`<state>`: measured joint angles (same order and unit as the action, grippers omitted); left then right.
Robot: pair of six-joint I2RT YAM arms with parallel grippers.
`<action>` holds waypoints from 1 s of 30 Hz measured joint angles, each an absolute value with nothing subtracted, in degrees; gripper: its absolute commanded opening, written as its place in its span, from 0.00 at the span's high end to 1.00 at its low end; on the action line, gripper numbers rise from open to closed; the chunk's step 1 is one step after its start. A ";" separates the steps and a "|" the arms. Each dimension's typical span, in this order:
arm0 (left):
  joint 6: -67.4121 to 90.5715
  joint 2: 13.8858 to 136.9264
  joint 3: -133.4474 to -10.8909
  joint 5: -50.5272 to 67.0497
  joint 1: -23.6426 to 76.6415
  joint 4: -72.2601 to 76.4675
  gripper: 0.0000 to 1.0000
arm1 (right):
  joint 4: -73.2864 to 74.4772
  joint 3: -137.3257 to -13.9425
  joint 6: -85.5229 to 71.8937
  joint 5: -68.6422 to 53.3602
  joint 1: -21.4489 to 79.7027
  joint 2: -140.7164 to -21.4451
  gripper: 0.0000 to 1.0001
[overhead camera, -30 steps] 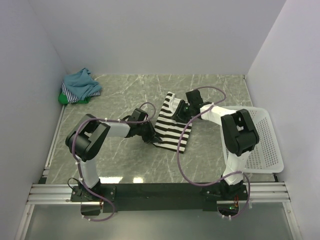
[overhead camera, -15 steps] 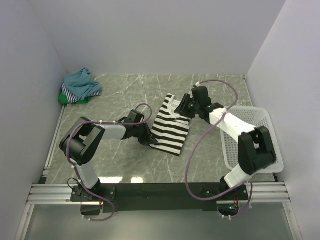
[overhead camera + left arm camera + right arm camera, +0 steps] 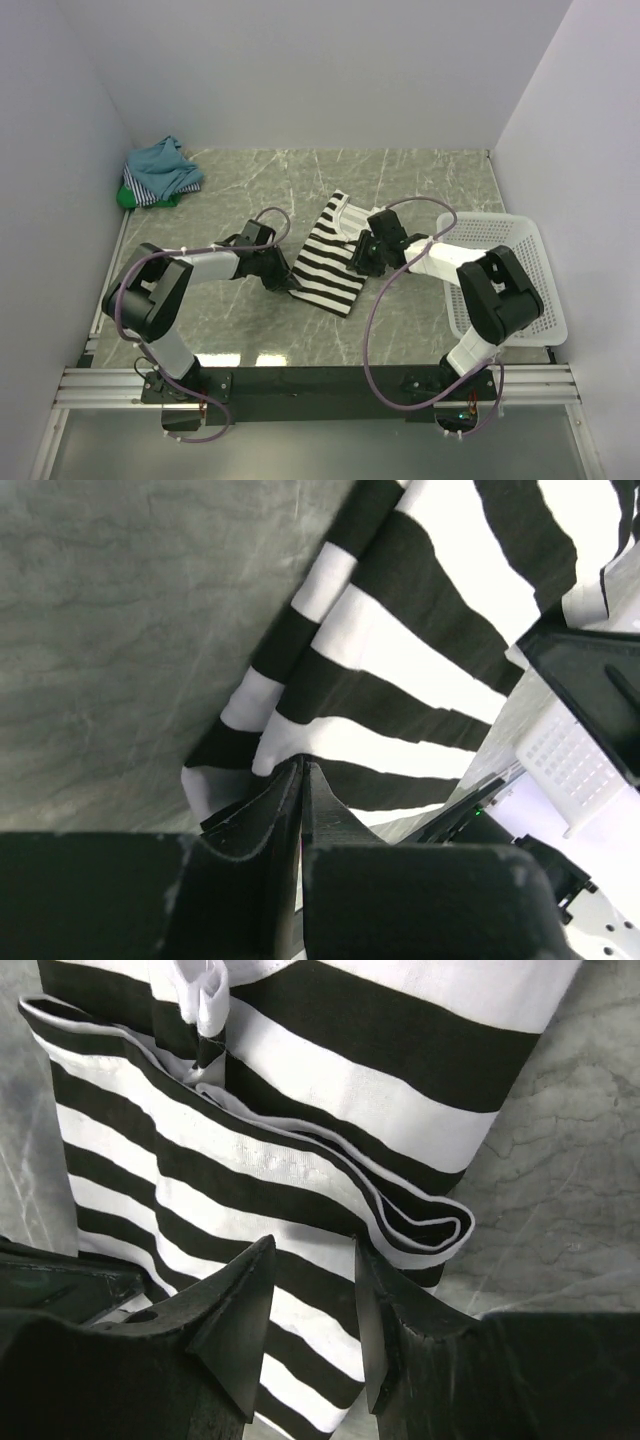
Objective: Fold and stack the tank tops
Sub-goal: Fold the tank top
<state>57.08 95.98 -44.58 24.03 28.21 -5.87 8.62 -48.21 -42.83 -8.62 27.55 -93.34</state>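
Observation:
My right gripper should come back to the other corner [image 3: 346,314] of the folded bottom edge, as it is over the striped tank top's middle [image 3: 315,1250] and my left gripper is at one corner of that edge.
The black-and-white striped tank top [image 3: 332,258] lies at a slant mid-table. My left gripper [image 3: 284,281] is at its near left corner. In the left wrist view the jaws [image 3: 302,767] are pressed together on the edge of the striped top [image 3: 400,650]. My right gripper [image 3: 362,254] is at the top's right edge. In the right wrist view it [image 3: 312,1250] is open, fingers apart just above the striped cloth [image 3: 330,1080] next to a rolled fold. A teal-blue top [image 3: 165,162], a thin blue-white striped top [image 3: 150,192] and a green top [image 3: 127,197] lie heaped at the far left.
A white plastic lattice basket [image 3: 512,275] stands at the right edge of the table, close to the right arm; it also shows in the left wrist view [image 3: 565,765]. Grey walls close in the left, far and right sides.
The right gripper has come down from the top's far end to its right edge. The left gripper has pulled slightly left, and the striped top has shifted left and nearer with it.

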 measured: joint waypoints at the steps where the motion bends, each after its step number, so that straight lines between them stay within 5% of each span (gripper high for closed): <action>1: 56.71 95.85 -44.58 24.03 28.21 -6.15 0.91 | 8.64 -48.16 -43.09 -8.36 27.49 -93.60 0.55; 16: 54.70 94.67 -44.60 23.99 26.92 -7.99 0.88 | 10.94 -48.16 -43.81 -7.29 22.85 -92.73 0.55; 30: 50.19 85.19 -50.48 18.85 26.65 -13.58 0.62 | 17.93 -49.36 -42.13 0.62 28.51 -82.30 0.53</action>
<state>50.19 85.19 -50.48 18.85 26.65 -13.58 17.93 -49.36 -42.13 0.62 28.51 -82.30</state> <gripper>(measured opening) 0.340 0.471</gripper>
